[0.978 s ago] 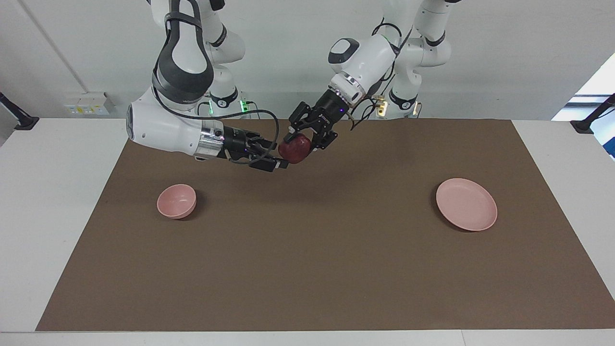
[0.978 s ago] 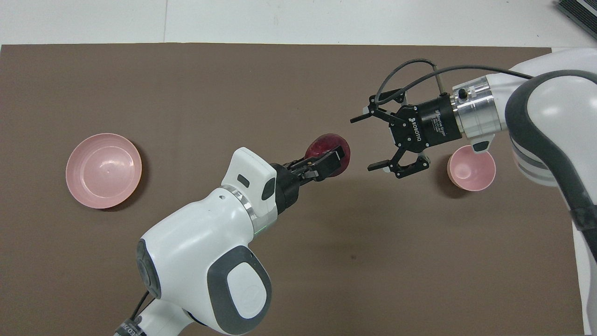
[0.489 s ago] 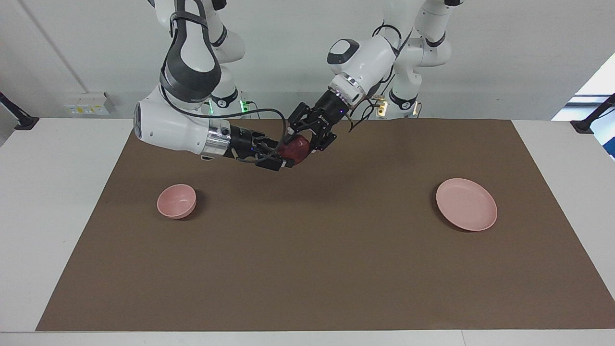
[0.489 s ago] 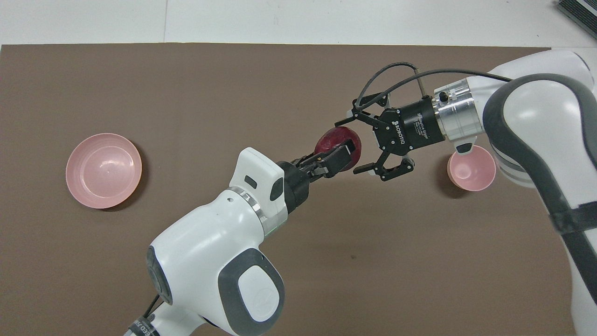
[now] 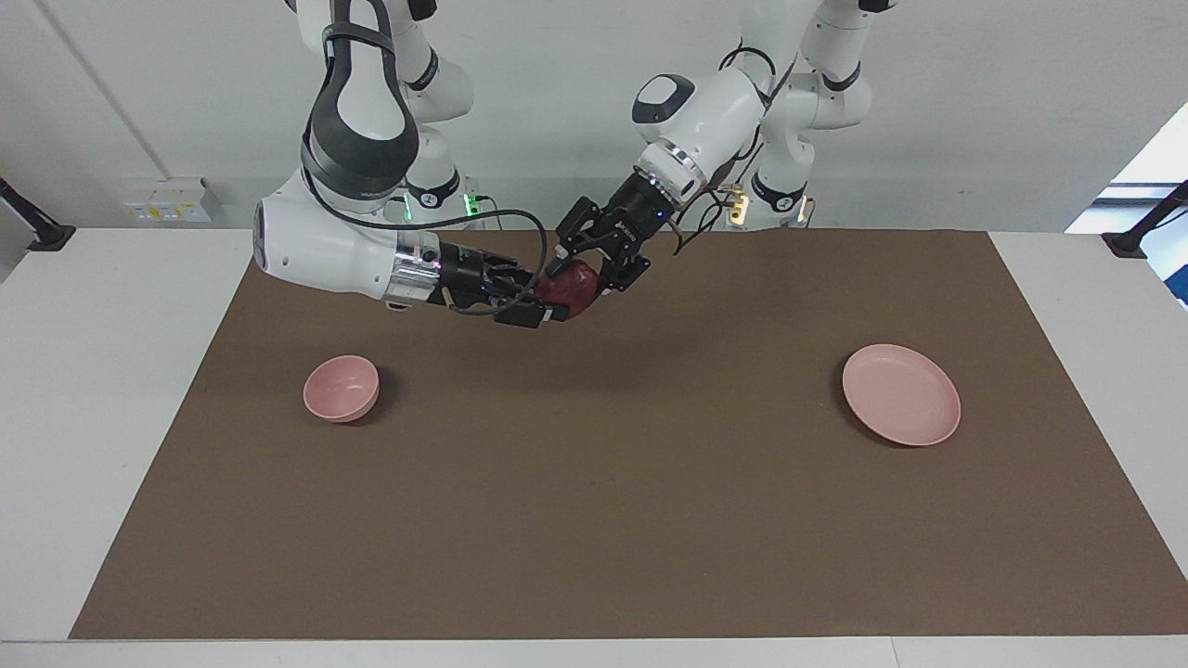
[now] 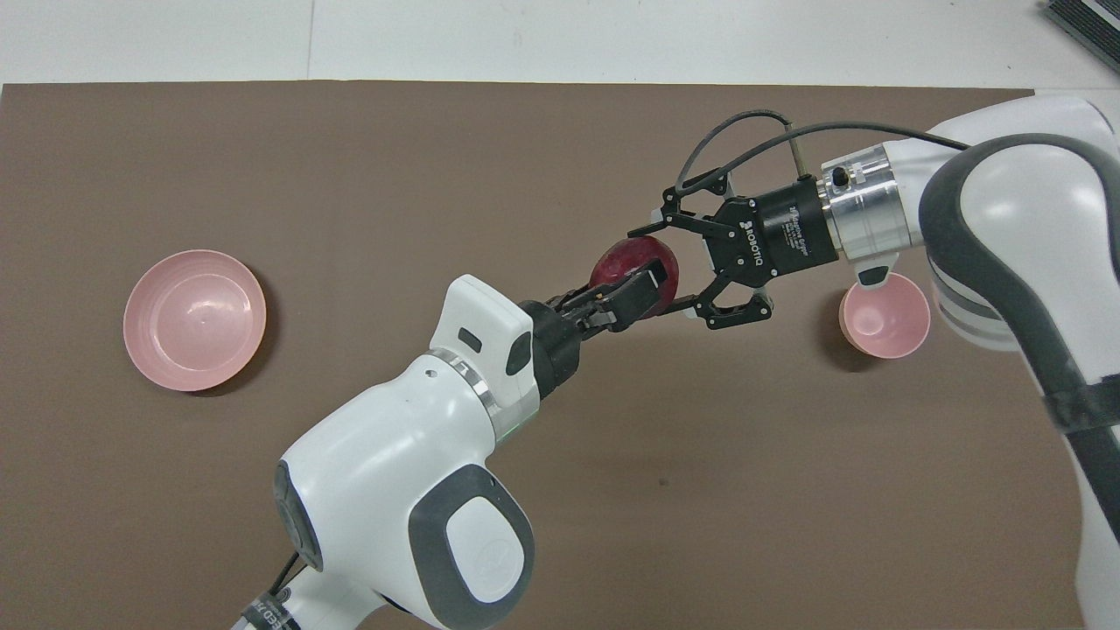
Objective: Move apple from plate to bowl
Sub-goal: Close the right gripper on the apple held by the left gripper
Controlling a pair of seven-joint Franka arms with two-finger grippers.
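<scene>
My left gripper should open and back out of the way first, because both grippers are closed on the apple (image 6: 624, 262). My right gripper will then carry the apple to the bowl (image 6: 885, 318).
The dark red apple (image 5: 568, 286) (image 6: 632, 259) hangs in the air over the brown mat, between the two arms. My left gripper (image 5: 581, 271) (image 6: 632, 280) comes down on it at a slant and is shut on it. Reaching in level from the bowl's end, my right gripper (image 5: 543, 299) (image 6: 662, 268) has its fingers closed against the apple's sides. The pale pink plate (image 5: 900, 394) (image 6: 194, 319) lies bare toward the left arm's end of the table. The small pink bowl (image 5: 341, 388) (image 6: 884, 315) stands toward the right arm's end with nothing in it.
A brown mat (image 5: 594, 501) covers most of the white table. The right arm's forearm passes over the mat just above the bowl in the overhead view.
My right gripper moved in from the bowl's end to the apple and shut on it. The left gripper kept its hold and moved the apple slightly toward the bowl's end.
</scene>
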